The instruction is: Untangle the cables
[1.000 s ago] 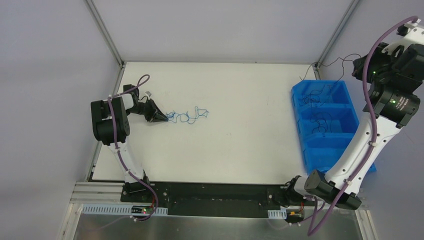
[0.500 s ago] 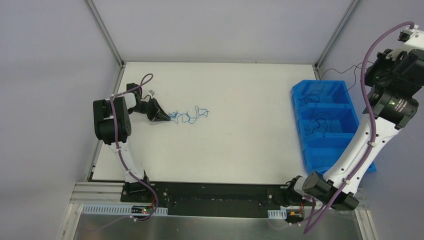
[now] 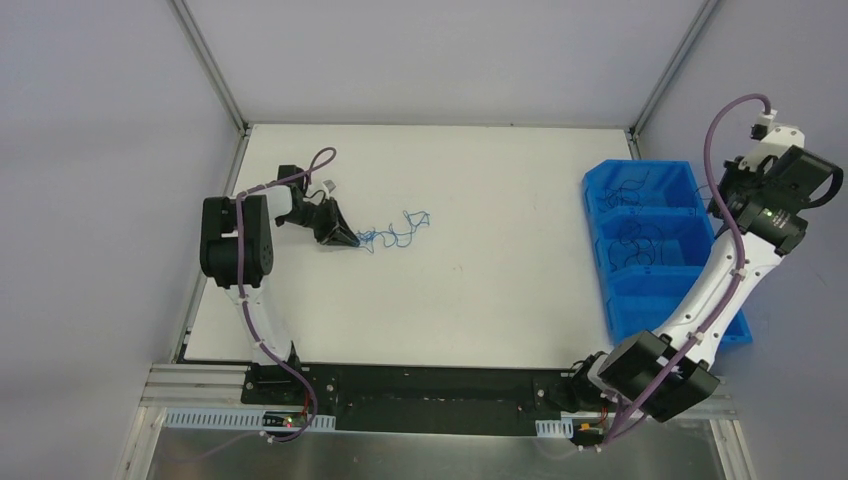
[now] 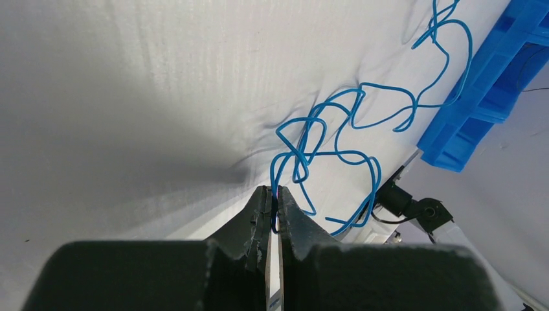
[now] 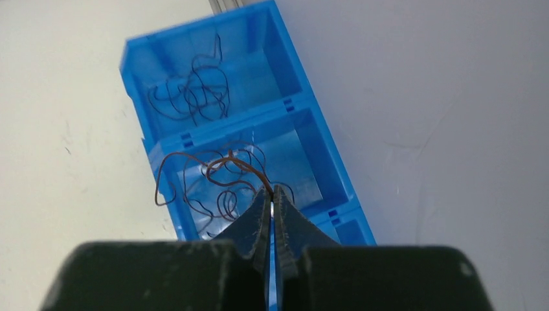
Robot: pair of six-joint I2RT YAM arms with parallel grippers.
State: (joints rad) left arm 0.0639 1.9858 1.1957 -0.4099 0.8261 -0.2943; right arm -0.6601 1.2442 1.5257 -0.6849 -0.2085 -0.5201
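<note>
Next, my right gripper takes the blue cable's far end (image 3: 427, 216) and pulls, because the blue cable's loops (image 4: 304, 154) bunch at my left gripper while that end lies loose.
A thin blue cable (image 3: 398, 233) lies in loose loops on the white table left of centre; it also shows in the left wrist view (image 4: 336, 139). My left gripper (image 3: 352, 240) is shut on its left end, pinched between the tips (image 4: 272, 197). My right gripper (image 5: 271, 192) is shut on a thin dark brown cable (image 5: 194, 170) and holds it above the blue bin's middle compartment (image 5: 285, 152). In the top view the right gripper is hidden behind its wrist (image 3: 775, 195). More dark cables lie in the bin's far compartment (image 5: 194, 91).
The blue three-compartment bin (image 3: 660, 245) stands at the table's right edge. Grey walls and metal frame posts close in the table at the back and sides. The right arm reaches up beside the bin's right side.
My left gripper has moved right, dragging the blue cable with it. My right arm has swung nearer and lower, carrying the dark cable over the bin.
</note>
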